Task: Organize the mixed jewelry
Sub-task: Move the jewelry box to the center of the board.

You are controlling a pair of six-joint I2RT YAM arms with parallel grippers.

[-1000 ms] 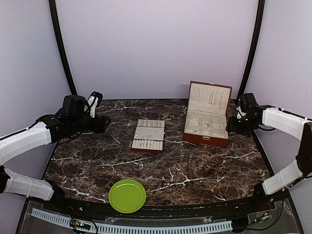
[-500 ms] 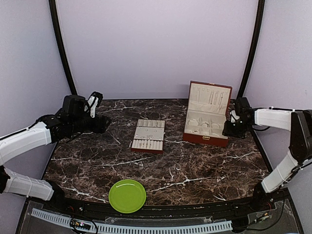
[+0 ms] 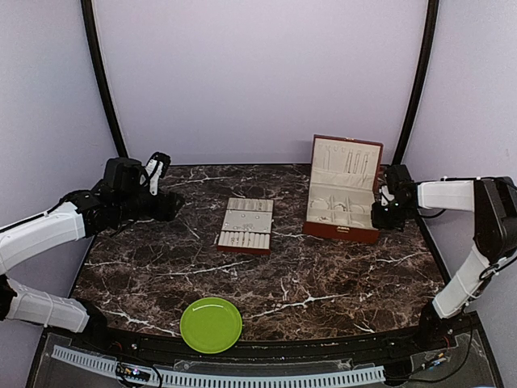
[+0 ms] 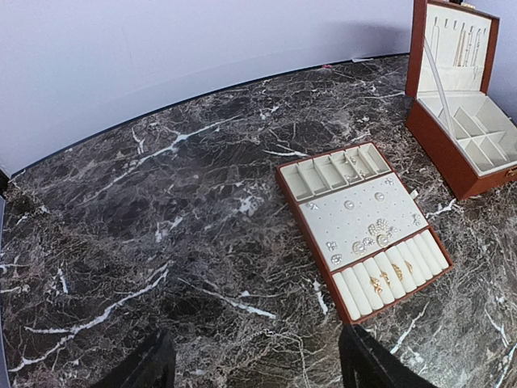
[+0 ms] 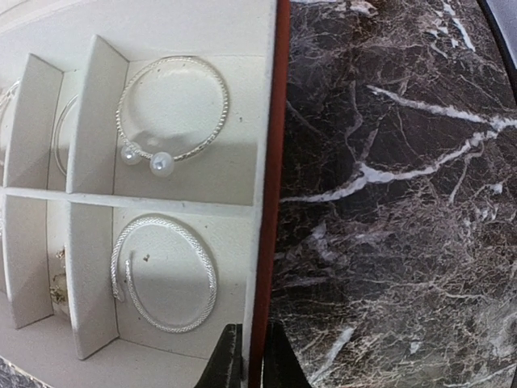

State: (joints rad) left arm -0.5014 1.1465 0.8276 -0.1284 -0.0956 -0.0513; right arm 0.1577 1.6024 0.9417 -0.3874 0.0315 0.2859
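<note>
My right gripper should keep dragging the box nearer until it reaches the tray, as it is closed on the box's side and has open marble in front of it.
The mixed jewelry shows as small silvery studs and gold rings on the cream-lined tray, which lies mid-table. In the right wrist view, a pearl-tipped bangle and a mesh bangle lie in compartments of the open reddish-brown box. My right gripper is shut on the box's right side wall, one finger inside and one outside. Its place in the top view is the box's right end. My left gripper hangs open over bare marble at the back left, holding nothing.
A green plate sits empty at the near edge, in front of the tray. The box's lid stands upright with thin chains hanging inside it. Dark marble tabletop lies between plate, tray and box. Purple walls close in behind and at both sides.
My right gripper has moved left to the box's right end and closed on its side wall. The left arm has stayed still.
</note>
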